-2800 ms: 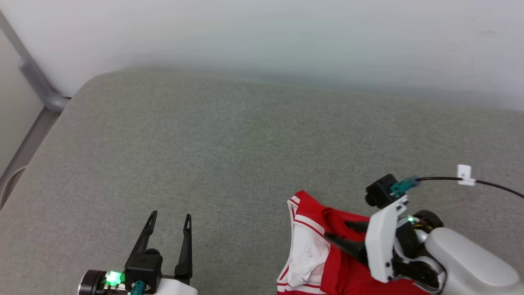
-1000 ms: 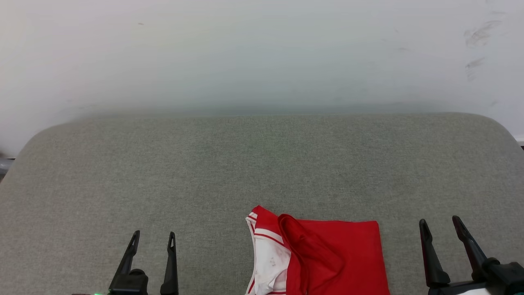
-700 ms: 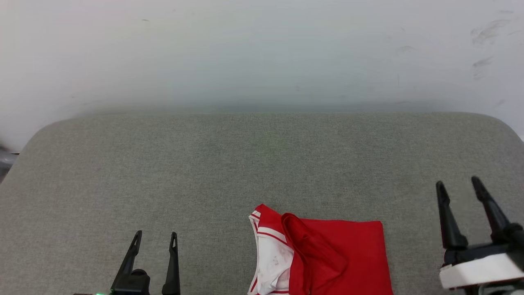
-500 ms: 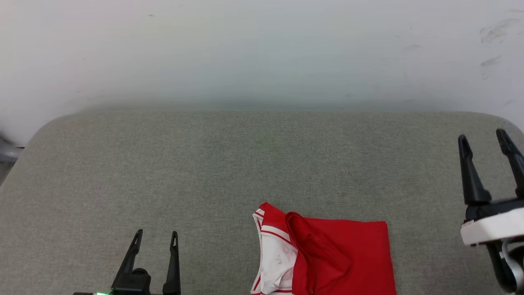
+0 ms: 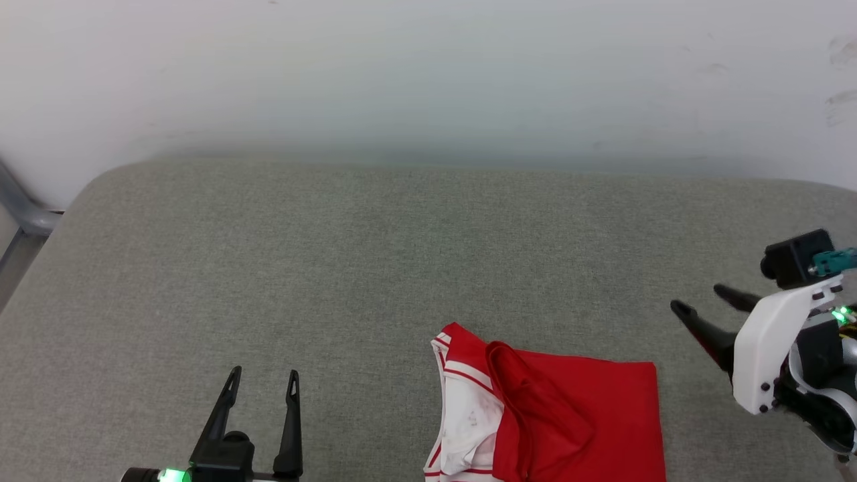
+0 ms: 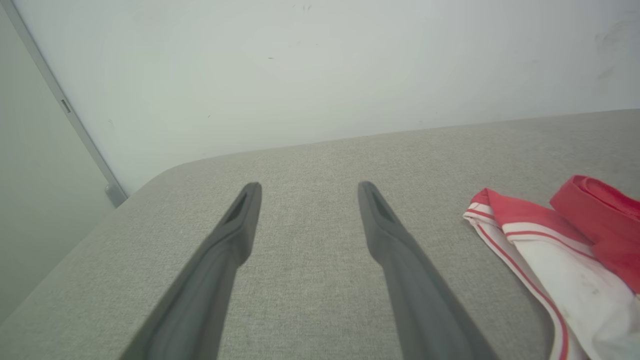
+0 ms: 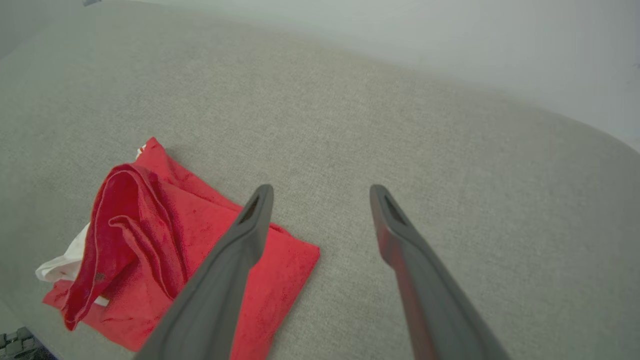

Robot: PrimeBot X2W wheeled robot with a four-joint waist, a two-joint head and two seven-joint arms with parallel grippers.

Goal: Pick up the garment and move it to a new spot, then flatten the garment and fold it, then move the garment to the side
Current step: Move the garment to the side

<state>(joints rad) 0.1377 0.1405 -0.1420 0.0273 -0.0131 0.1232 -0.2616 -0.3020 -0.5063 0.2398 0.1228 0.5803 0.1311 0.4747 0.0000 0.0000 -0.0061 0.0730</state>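
Note:
My right gripper is facing the edge (image 5: 659,418), a smooth fold, so I expect the garment's layers (image 5: 554,410) to come along together, still folded, when I pull the garment.
The garment (image 5: 576,415) lies folded at the near edge of the grey cushioned surface (image 5: 402,254), red side up with a white sleeve and striped trim at its left. It appears in the left wrist view as the garment (image 6: 560,240) and in the right wrist view as the garment (image 7: 165,235). My left gripper (image 5: 263,376) stands open at the lower left, well to the left of the cloth, holding nothing. My right gripper (image 5: 699,300) is open, fingers pointing left, just right of the garment's far right corner and apart from it.
A pale wall (image 5: 428,73) rises behind the cushion. A grey metal bar (image 5: 23,207) runs down at the far left. The cushion's rounded left corner (image 5: 100,184) marks its edge.
The right gripper swung from pointing forward at the right edge to pointing left toward the garment. The head view shifted, so the garment sits slightly further right. The left gripper stayed put.

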